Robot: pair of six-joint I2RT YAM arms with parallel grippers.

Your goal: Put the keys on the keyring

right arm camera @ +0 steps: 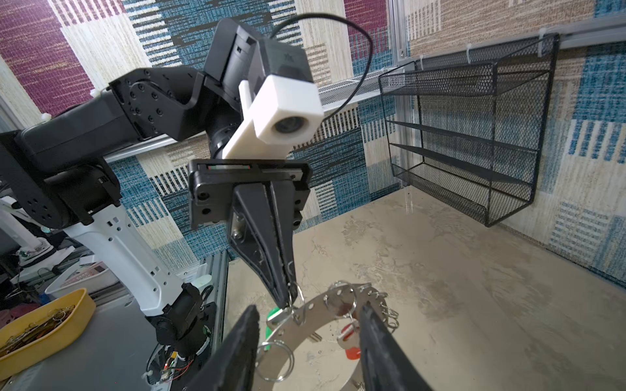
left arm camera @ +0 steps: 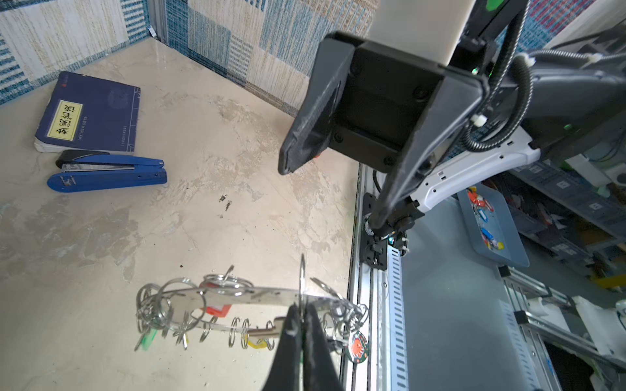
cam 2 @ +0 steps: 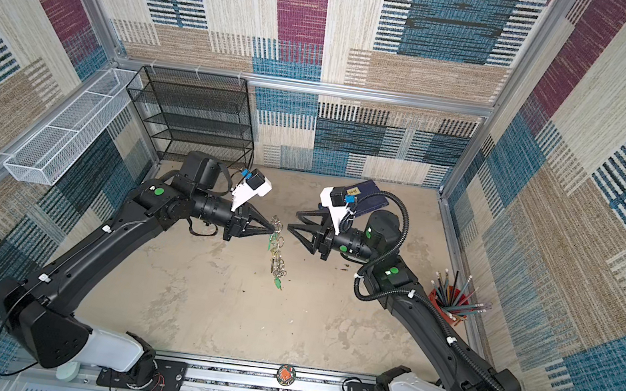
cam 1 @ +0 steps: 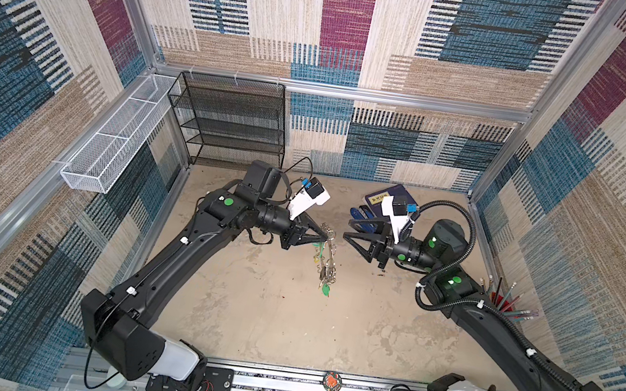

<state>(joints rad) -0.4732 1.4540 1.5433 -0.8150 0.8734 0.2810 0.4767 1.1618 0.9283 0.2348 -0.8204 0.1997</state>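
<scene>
My right gripper should hold the keyring's arc (right arm camera: 313, 323) before my left gripper takes a new grip on the ring, because the keyring hangs only from a split ring in my left gripper (right arm camera: 298, 296).
The keyring (cam 1: 329, 256) (cam 2: 276, 254) is a flat grey metal ring rimmed with split rings and coloured tags. It hangs edge-on above the table from my left gripper (cam 1: 323, 235) (cam 2: 271, 231) (left arm camera: 301, 309), which is shut on one split ring at its rim. A silver key with a green tag (right arm camera: 273, 315) hangs beside that pinch. Its blade (left arm camera: 266, 331) shows next to the left fingers. My right gripper (cam 1: 347, 228) (cam 2: 293, 220) (right arm camera: 309, 308) is open a short way to the right. Its fingers stand on either side of the keyring's arc (right arm camera: 313, 316) without touching it.
A blue book (cam 1: 384, 196) and a blue stapler (left arm camera: 108, 172) lie at the back right. A black mesh shelf (cam 1: 230, 121) and a white wire basket (cam 1: 117, 142) hang at the back left. A red pencil cup (cam 1: 501, 304) stands by the right wall. A round badge (cam 1: 332, 381) sits on the front rail.
</scene>
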